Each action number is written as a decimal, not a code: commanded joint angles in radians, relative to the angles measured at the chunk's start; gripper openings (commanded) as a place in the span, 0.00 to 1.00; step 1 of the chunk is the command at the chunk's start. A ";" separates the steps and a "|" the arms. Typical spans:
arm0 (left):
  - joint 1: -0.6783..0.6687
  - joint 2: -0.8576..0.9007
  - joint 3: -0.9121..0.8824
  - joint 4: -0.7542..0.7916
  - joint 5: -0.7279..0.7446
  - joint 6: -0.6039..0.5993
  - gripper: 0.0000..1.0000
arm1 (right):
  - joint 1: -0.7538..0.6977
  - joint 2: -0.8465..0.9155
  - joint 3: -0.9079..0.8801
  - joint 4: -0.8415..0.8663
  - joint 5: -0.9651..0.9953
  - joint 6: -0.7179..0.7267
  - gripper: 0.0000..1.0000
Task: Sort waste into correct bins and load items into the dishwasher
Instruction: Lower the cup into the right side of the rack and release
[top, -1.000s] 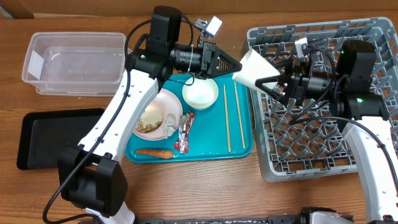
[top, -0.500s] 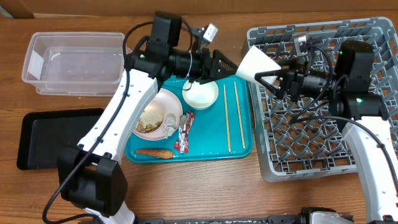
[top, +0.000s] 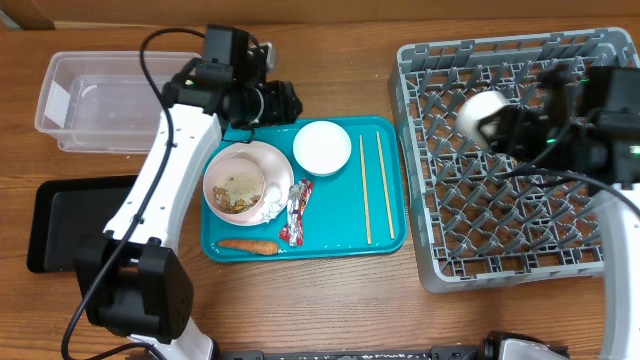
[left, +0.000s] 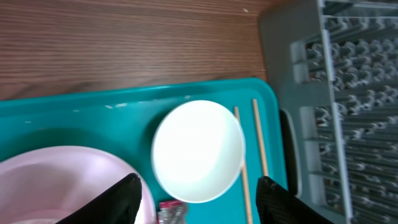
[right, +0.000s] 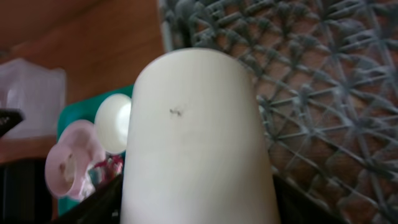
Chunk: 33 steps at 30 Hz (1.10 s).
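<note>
The grey dishwasher rack (top: 500, 205) is across the tray from my left gripper, so next my right gripper puts its cup down there and then gets the small white bowl (top: 322, 148).
My right gripper (top: 497, 122) is shut on the small white cup (top: 480, 108), held above the grey dishwasher rack (top: 520, 230). In the right wrist view the cup (right: 199, 130) fills the frame between my dark fingers (right: 93, 205). My left gripper (top: 283, 103) hangs open and holds nothing, above the teal tray's back edge. In its wrist view the fingers (left: 127, 199) flank a small white bowl (left: 199, 149). On the tray lie a bowl of food scraps (top: 238, 185), a tissue wad (top: 272, 193), the wrapper (top: 297, 212), the carrot (top: 248, 245) and two chopsticks (top: 366, 190).
The clear tub (top: 118, 100) stands at the back left with the black tray (top: 80, 222) in front of it. The teal serving tray (top: 345, 232) lies between them and the rack. The rack's upright pegs (right: 311, 93) stand under the cup.
My left gripper opened and drew back to the left, away from the cup. My right gripper carried the cup to the right, from beside the tray to over the rack.
</note>
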 joint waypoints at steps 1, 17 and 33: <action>0.016 0.005 0.014 0.000 -0.061 0.072 0.62 | -0.135 -0.008 0.047 -0.047 0.157 0.118 0.42; 0.015 0.005 0.014 0.000 -0.101 0.091 0.62 | -0.521 0.227 0.047 -0.189 0.327 0.153 0.41; 0.013 0.005 0.014 -0.003 -0.101 0.090 0.66 | -0.521 0.354 0.082 -0.163 0.304 0.152 0.93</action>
